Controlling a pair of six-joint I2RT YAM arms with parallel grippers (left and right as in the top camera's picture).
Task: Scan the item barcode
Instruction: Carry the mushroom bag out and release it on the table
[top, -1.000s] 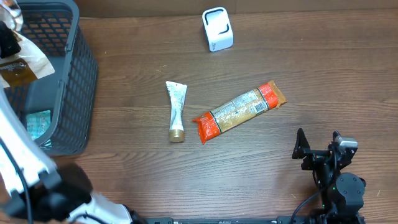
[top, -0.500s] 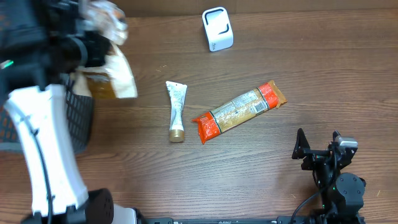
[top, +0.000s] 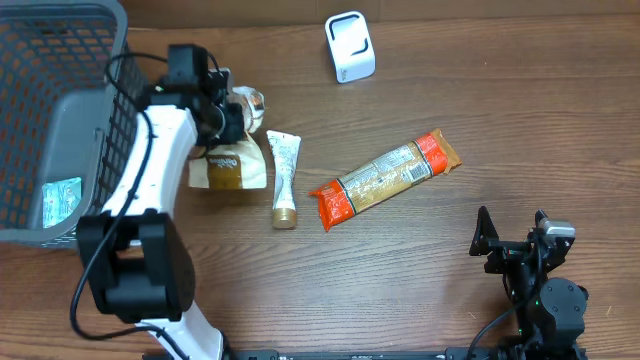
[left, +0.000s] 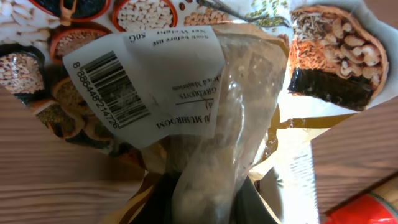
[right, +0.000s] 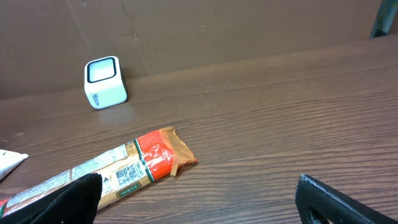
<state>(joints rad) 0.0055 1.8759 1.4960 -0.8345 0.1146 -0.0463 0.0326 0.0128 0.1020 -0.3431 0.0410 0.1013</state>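
I should carry on moving my left gripper toward the orange-ended pack and let go of the mushroom bag beside it, because the bag is clear of the basket and has its barcode label up.
My left gripper is shut on the clear crinkled top of a brown-and-white snack bag, which hangs down just left of a white tube. In the left wrist view the bag fills the frame and its white label with a barcode faces the camera; my left gripper pinches the plastic at the bottom edge. The white scanner stands at the back of the table, well right of the bag. My right gripper rests open and empty at the front right.
An orange-ended snack pack lies mid-table, and the right wrist view shows this pack with the scanner behind it. A grey mesh basket at the far left holds a teal packet.
The left arm has swung right, out over the basket rim, carrying the bag, and lowered it beside the tube. The right arm has stayed still.
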